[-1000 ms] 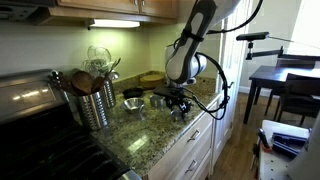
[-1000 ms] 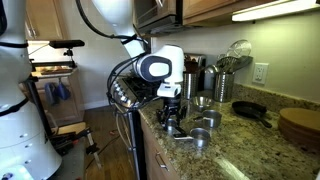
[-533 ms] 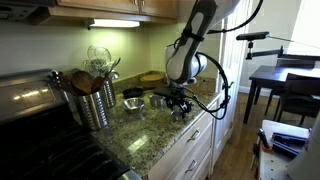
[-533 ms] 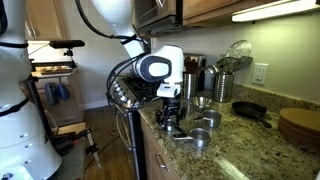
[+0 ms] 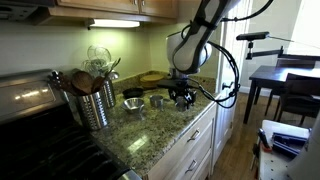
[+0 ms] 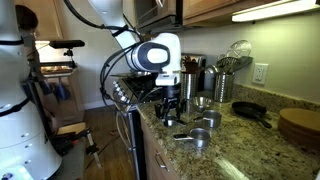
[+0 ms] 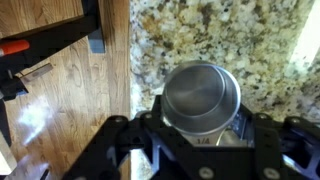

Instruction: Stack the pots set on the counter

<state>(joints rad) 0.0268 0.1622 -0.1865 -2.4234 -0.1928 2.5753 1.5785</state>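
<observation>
My gripper holds the small silver pot over granite (image 6: 166, 128) near the counter's front edge. Next, I move it above the pot (image 6: 198, 139) farthest from the stove and nest it.
My gripper (image 7: 200, 125) is shut on a small silver pot (image 7: 201, 95), gripped by its round body and held a little above the granite counter (image 7: 200, 30) near its front edge. In both exterior views the gripper (image 5: 182, 97) (image 6: 170, 108) hangs just over the counter (image 5: 150, 135) (image 6: 250, 150). Other small silver pots stay on the counter: two (image 5: 133, 104) (image 5: 157, 100) beside the gripper in an exterior view, and a close group (image 6: 205, 121) (image 6: 195, 138) (image 6: 203, 101) in an exterior view.
A tall steel utensil canister (image 5: 95, 105) (image 6: 220, 85) stands toward the back. A flat round wooden piece (image 6: 298, 125) and a dark pan (image 6: 250, 110) lie further along. A stove (image 5: 40, 140) borders the counter. The wood floor (image 7: 70, 110) lies below the edge.
The arm has risen and the gripper has lifted off the counter with the small pot in it. The other pots have not moved.
</observation>
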